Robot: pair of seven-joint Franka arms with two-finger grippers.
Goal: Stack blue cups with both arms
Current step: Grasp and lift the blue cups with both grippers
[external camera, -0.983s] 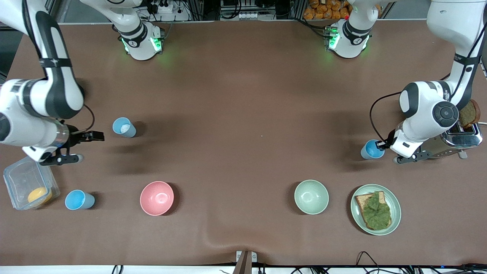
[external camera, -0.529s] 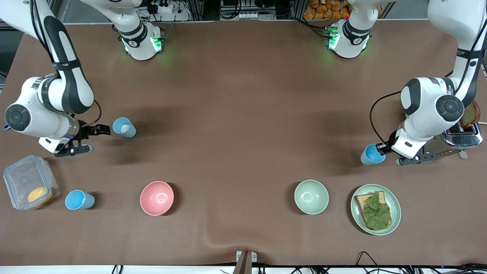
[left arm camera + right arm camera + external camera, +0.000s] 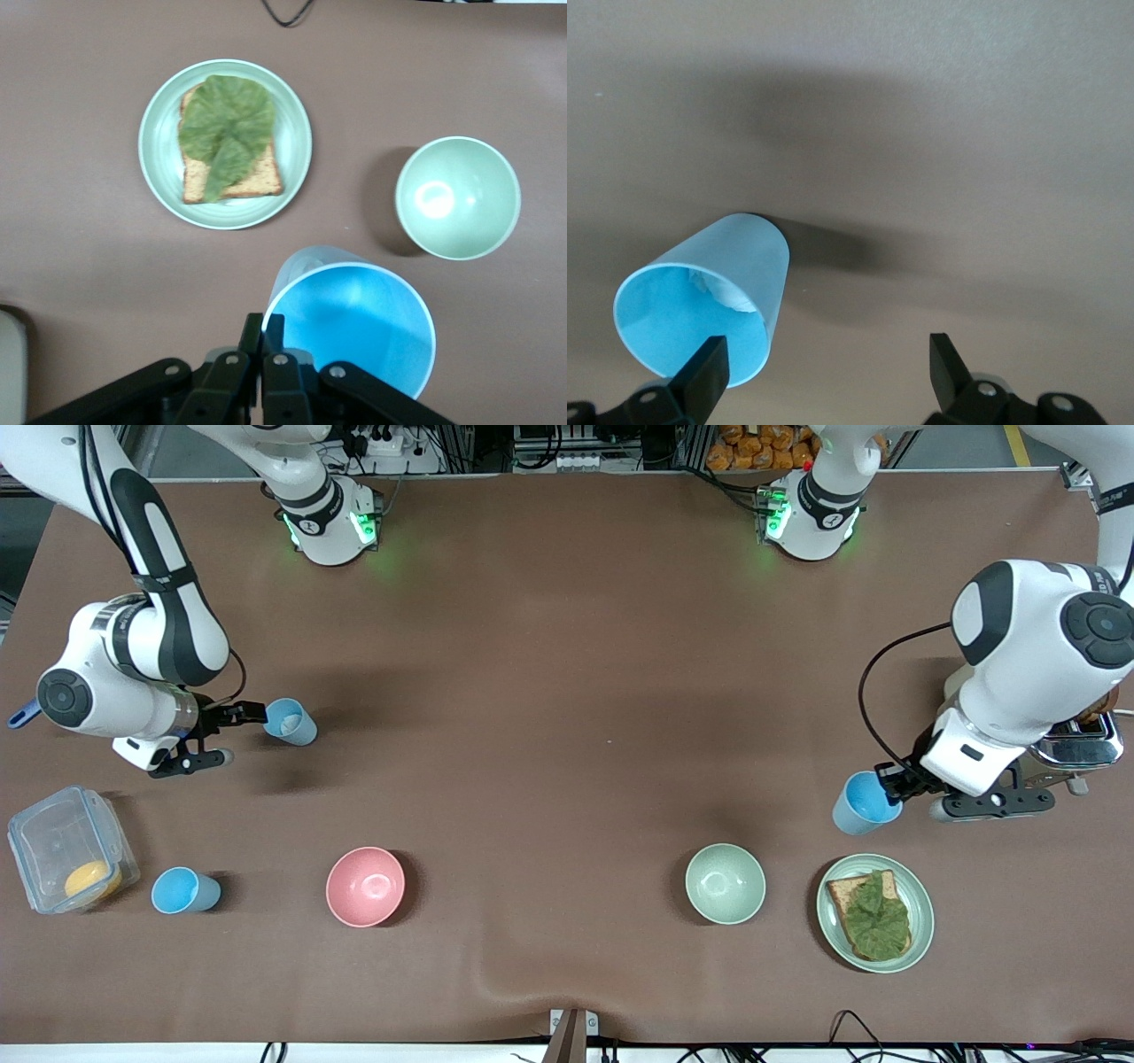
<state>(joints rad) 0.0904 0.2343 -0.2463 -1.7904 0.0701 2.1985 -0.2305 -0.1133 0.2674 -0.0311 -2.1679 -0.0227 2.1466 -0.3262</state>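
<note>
My right gripper will bring something white along when I carry the blue cup, because a crumpled white piece [image 3: 722, 290] lies inside the blue cup [image 3: 292, 722].
Three light-blue cups are in view. My left gripper [image 3: 891, 783] is shut on the rim of one blue cup [image 3: 862, 802] and holds it high above the table, beside the toaster. In the left wrist view the fingers [image 3: 254, 333] pinch the rim of that cup [image 3: 359, 323]. My right gripper [image 3: 228, 736] is open beside a second blue cup [image 3: 290, 721], one finger at its rim. In the right wrist view this cup [image 3: 713, 288] lies at one side of the gripper [image 3: 824, 359], with something white inside. A third blue cup [image 3: 183, 891] stands beside the clear container.
A pink bowl [image 3: 365, 886] and a pale green bowl [image 3: 725, 883] stand nearer the front camera. A plate with toast and lettuce [image 3: 833, 930] is beside the green bowl. A toaster [image 3: 1076, 744] is at the left arm's end. A clear container [image 3: 40, 841] is at the right arm's end.
My left gripper has lifted its cup off the table and carried it slightly toward the plate. My right gripper has moved in toward the second cup, and one finger now reaches its rim.
</note>
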